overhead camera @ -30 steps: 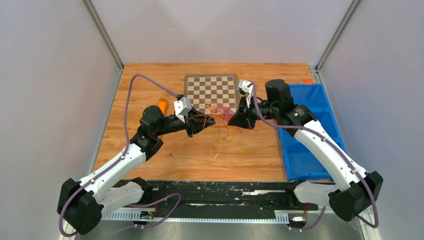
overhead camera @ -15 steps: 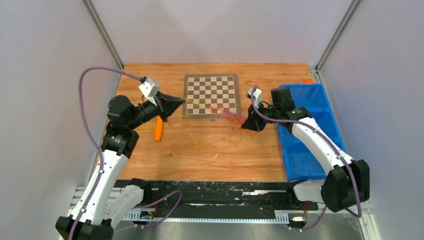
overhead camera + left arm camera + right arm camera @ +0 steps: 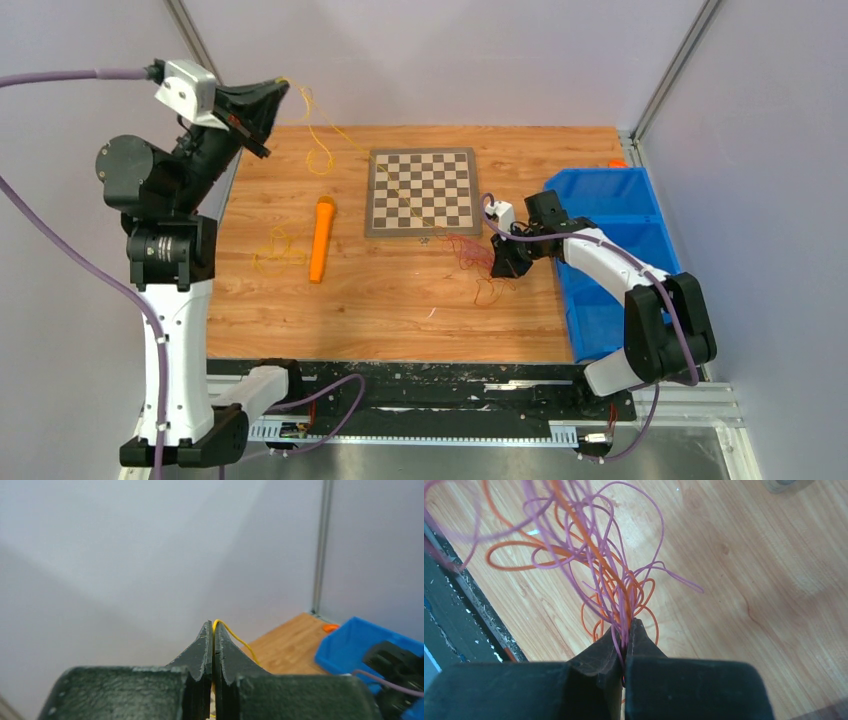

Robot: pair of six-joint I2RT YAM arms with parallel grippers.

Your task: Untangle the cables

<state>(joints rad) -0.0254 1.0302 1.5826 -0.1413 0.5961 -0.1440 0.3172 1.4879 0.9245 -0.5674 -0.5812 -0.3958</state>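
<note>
The yellow cable is clear, and I see pink and orange cables mixed (image 3: 480, 264). My right gripper should move the bundle inward before my left gripper pulls pink cables out (image 3: 464, 248).
My left gripper (image 3: 281, 86) is raised high at the far left and shut on a thin yellow cable (image 3: 320, 157). The cable hangs in loops and runs down across the chessboard toward the tangle. In the left wrist view the yellow cable (image 3: 239, 640) comes out between the closed tips of the left gripper (image 3: 214, 624). More yellow loops (image 3: 273, 250) lie on the table. My right gripper (image 3: 497, 262) is low over the table, shut on a bundle of reddish-orange and pink cables (image 3: 468, 250). In the right wrist view the bundle (image 3: 594, 560) fans out from the right gripper (image 3: 626, 625).
A solid orange cylinder (image 3: 321, 238) lies left of the chessboard (image 3: 423, 190). A blue bin (image 3: 612, 255) stands at the right edge, behind my right arm. A black rail (image 3: 420, 385) runs along the near edge. Grey walls close in on both sides.
My left arm has swung up and to the far left, drawing the yellow cable out of the tangle. My right gripper has moved nearer and lower with the reddish bundle.
</note>
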